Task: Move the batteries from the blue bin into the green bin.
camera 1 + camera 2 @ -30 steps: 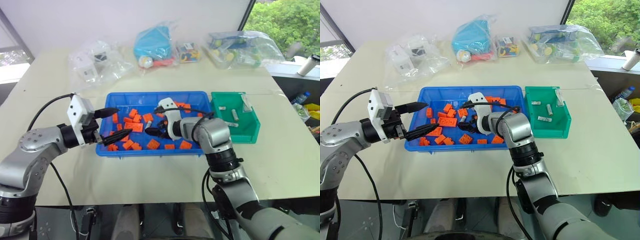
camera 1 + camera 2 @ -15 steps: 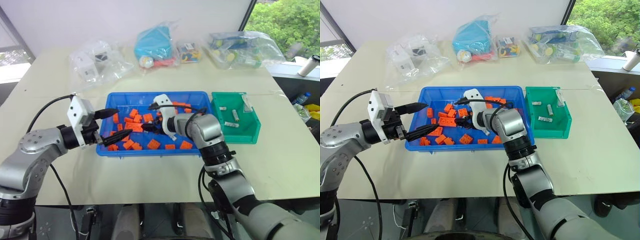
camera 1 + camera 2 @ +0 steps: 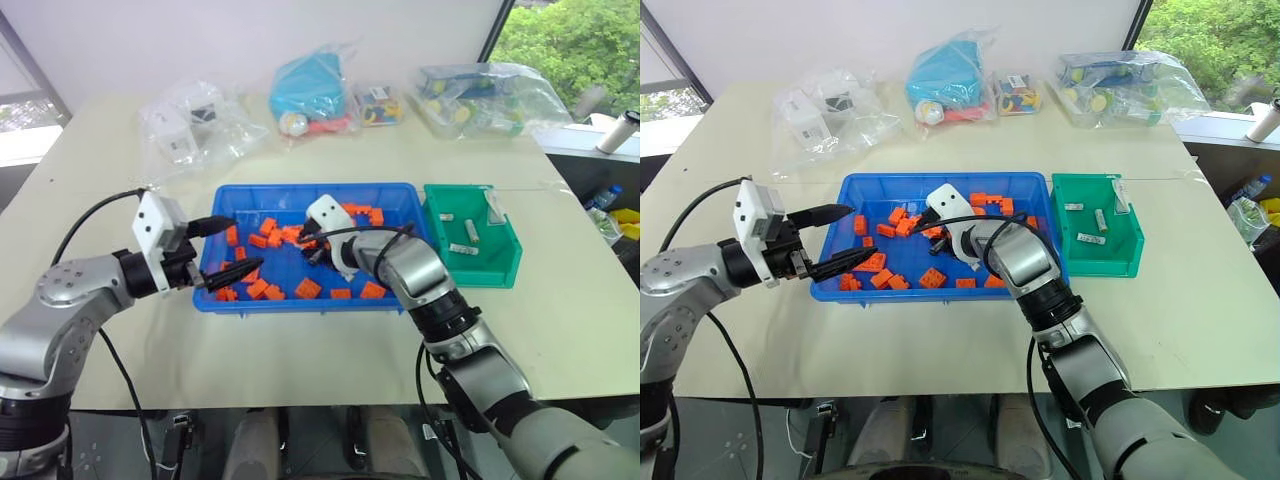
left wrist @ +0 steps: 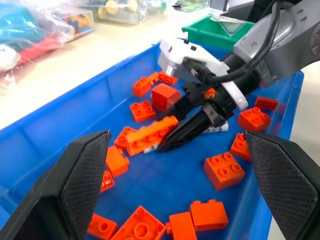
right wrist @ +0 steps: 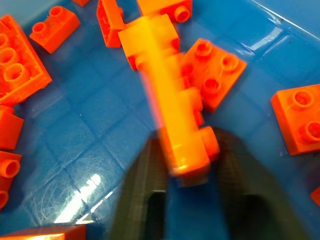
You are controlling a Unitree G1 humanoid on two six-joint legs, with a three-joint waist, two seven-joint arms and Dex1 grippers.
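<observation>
Next, I put the long orange block [image 4: 152, 134] aside in the blue bin and then grip the white battery [image 4: 218, 128], because my right gripper is holding the block over a battery.
The blue bin [image 3: 300, 303] lies mid-table, strewn with orange blocks. My right gripper [image 3: 301, 243] reaches down into its middle. In the right wrist view its fingers [image 5: 145, 195] stand close together on the near end of a long orange block [image 5: 170, 95]. A pale silver cylinder [image 4: 217, 129], seemingly a battery, lies partly under that gripper. My left gripper [image 3: 248, 242] hangs open over the bin's left end, holding nothing. The green bin [image 3: 480, 270] stands against the blue bin's right side with batteries [image 3: 462, 248] on its floor.
Clear bags of parts [image 3: 195, 120] and a teal bag [image 3: 305, 85] lie along the far side of the table. More bagged toys [image 3: 480, 95] sit at the far right. Bare tabletop [image 3: 300, 350] runs in front of the bins.
My right gripper has closed from wide open, rolled its wrist, and shifted a few orange blocks. The long block now sits at its tips. The left arm has stayed put.
</observation>
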